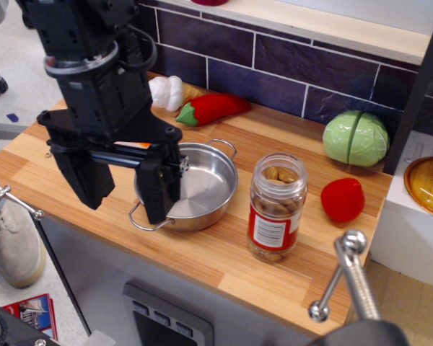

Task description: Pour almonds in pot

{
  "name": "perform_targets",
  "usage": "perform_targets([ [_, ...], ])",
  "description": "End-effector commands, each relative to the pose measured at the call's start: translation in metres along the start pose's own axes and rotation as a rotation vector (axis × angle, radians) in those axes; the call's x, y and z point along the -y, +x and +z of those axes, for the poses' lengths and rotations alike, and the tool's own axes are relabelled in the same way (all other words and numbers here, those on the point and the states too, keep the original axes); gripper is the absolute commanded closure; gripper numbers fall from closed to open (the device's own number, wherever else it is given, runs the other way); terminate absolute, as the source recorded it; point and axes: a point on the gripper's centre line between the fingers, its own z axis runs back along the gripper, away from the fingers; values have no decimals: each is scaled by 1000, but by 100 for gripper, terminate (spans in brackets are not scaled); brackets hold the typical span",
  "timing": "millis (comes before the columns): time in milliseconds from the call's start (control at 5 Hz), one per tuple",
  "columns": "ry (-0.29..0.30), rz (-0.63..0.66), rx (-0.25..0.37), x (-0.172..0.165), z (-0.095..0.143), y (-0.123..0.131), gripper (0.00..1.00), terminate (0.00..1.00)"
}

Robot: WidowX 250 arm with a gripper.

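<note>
Chunky almonds (278,193) are piled up below the jar's open neck (281,171). The almonds should fall out a few at a time when I tip the jar.
A clear plastic jar (276,208) with a red-and-white label stands upright on the wooden counter, with brown almonds (280,174) showing through its open top. The shiny steel pot (202,184) with two wire loop handles sits just left of the jar and looks empty. My black gripper (123,193) hangs over the pot's left side, jaws wide open and empty. Its right finger (159,191) hides part of the pot's left rim. The jar is well to the gripper's right.
A red toy strawberry (342,199) lies right of the jar. A green cabbage (356,138), a red pepper (215,109) and a white garlic (167,92) sit along the tiled back wall. An amber glass lid (429,184) rests on a white stand at right. A metal clamp handle (350,277) juts up in front.
</note>
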Motion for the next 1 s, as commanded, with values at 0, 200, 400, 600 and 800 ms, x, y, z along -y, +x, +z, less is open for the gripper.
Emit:
perform_targets([
  [0,0,0,0,0,0,0,0,0],
  [200,5,-94,-66,12,7,12,0,0],
  [400,124,-333,-106,31,15,20,0,0],
  [600,229,-500,-236,49,12,33,0,0],
  [800,399,-728,-314,80,12,37,0,0],
])
